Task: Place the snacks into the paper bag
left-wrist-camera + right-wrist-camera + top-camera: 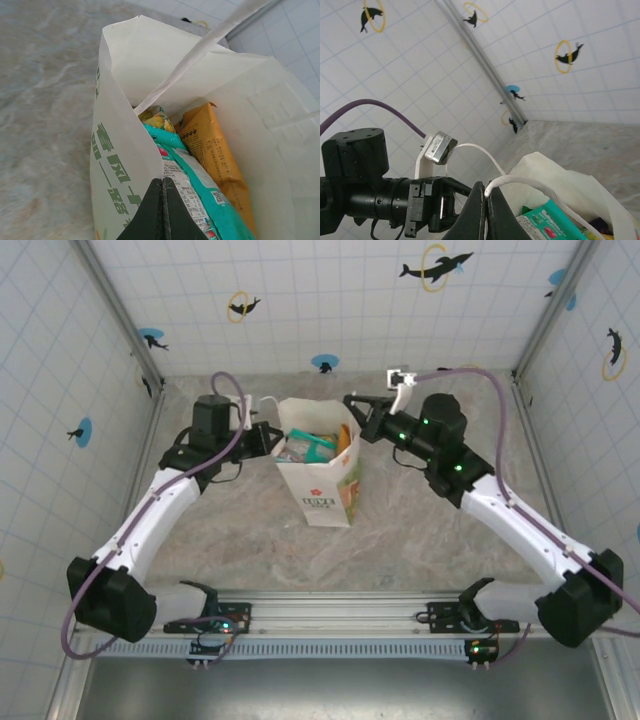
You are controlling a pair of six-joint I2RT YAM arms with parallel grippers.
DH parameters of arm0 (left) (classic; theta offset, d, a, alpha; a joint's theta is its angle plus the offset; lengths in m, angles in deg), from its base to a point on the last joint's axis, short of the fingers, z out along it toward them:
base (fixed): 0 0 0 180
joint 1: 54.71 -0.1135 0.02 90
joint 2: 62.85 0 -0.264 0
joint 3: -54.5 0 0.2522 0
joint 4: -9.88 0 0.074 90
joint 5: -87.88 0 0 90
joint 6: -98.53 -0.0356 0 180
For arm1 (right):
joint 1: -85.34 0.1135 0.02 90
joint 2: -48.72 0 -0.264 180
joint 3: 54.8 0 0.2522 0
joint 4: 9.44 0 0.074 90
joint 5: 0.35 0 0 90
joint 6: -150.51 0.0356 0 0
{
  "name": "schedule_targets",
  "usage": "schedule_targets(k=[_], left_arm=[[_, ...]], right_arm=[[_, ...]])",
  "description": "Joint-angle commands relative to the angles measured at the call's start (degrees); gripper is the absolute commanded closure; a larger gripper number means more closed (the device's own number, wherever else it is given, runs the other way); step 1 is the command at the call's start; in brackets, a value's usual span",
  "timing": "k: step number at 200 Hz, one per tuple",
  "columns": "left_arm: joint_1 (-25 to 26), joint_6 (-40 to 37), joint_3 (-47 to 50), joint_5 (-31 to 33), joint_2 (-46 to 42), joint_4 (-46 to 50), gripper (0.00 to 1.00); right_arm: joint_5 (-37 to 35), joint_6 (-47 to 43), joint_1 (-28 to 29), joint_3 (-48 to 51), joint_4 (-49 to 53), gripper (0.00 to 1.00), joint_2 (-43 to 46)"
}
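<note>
The snacks are inside the leaning paper bag point(316, 445), so the robot's left gripper keeps guiding the bag's rim toward the right gripper until the bag stands straight, then lets go.
The white paper bag point(322, 490) leans toward my left gripper mid-table with its mouth open. Inside it lie snacks: a teal packet point(200, 185), an orange packet point(215, 150) and a yellow one point(157, 120). From above, the teal packet point(308, 447) lies left of the orange one point(343, 440) in the bag's mouth. My left gripper point(163, 182) is shut on the rim of the bag's left wall, seen from above as the left gripper point(278, 437). My right gripper point(486, 192) is shut on a thin white handle point(540, 185) at the bag's far right corner, with the right gripper point(350, 400) above the bag.
Tiled walls with dolphin stickers enclose the marbled table point(250, 530) on three sides, with metal corner posts point(530, 320). A metal rail point(340, 615) runs along the near edge. The left arm's wrist point(370, 195) is close to my right fingers.
</note>
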Motion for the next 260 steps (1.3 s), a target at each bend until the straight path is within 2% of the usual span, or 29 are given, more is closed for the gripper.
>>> schedule_targets(k=[1, 19, 56, 61, 103, 118, 136, 171, 181, 186, 188, 231, 260], left_arm=[[2.9, 1.6, -2.6, 1.1, 1.3, -5.2, 1.0], [5.7, 1.9, -2.5, 1.8, 2.6, -6.0, 1.0], [7.1, 2.6, -2.1, 2.9, 4.0, -6.5, 1.0], [7.2, 2.9, -2.0, 3.2, 3.9, -6.5, 1.0], [7.1, 2.6, -2.1, 3.9, 2.7, -6.4, 0.74], [7.2, 1.9, -2.3, 4.8, 2.2, -5.6, 0.6], [7.1, 1.1, -2.0, 5.4, 1.2, -5.2, 0.5], [7.2, 0.0, -2.3, 9.6, -1.3, -2.1, 0.3], [7.2, -0.2, -1.8, 10.8, -2.6, -1.4, 0.18], [7.2, -0.2, -1.4, 11.2, -3.3, -1.4, 0.05], [7.2, -0.2, -1.2, 11.4, -3.7, -1.3, 0.03], [7.2, -0.2, 1.4, 15.9, -10.4, 0.9, 0.02], [7.1, 0.8, 3.1, 20.5, -16.3, 2.5, 0.02]], right_arm=[[-2.4, -0.6, -2.9, 2.9, -3.2, 1.0, 4.6], [-2.0, 0.4, -5.3, 6.3, -3.5, 1.0, 6.8], [0.0, 3.6, -8.8, 11.9, -5.1, 1.0, 8.6], [0.1, 3.8, -9.1, 12.4, -5.3, 0.96, 8.7], [0.0, 4.1, -9.7, 13.2, -5.7, 0.67, 10.0], [-0.3, 4.1, -9.8, 13.2, -4.7, 0.58, 10.7], [-0.2, 3.9, -9.8, 13.0, -2.8, 0.49, 11.7], [-1.7, 2.2, -9.8, 13.5, 2.2, 0.42, 14.8], [-2.4, 1.2, -9.9, 13.4, 4.2, 0.41, 15.8], [-2.6, 0.6, -9.9, 13.3, 5.2, 0.41, 16.1], [-2.6, 0.4, -9.9, 13.3, 5.5, 0.41, 16.3], [-2.8, -1.7, -10.6, 14.2, 11.1, 0.38, 20.3], [-6.4, -2.8, -11.4, 16.8, 13.3, 0.36, 24.3]])
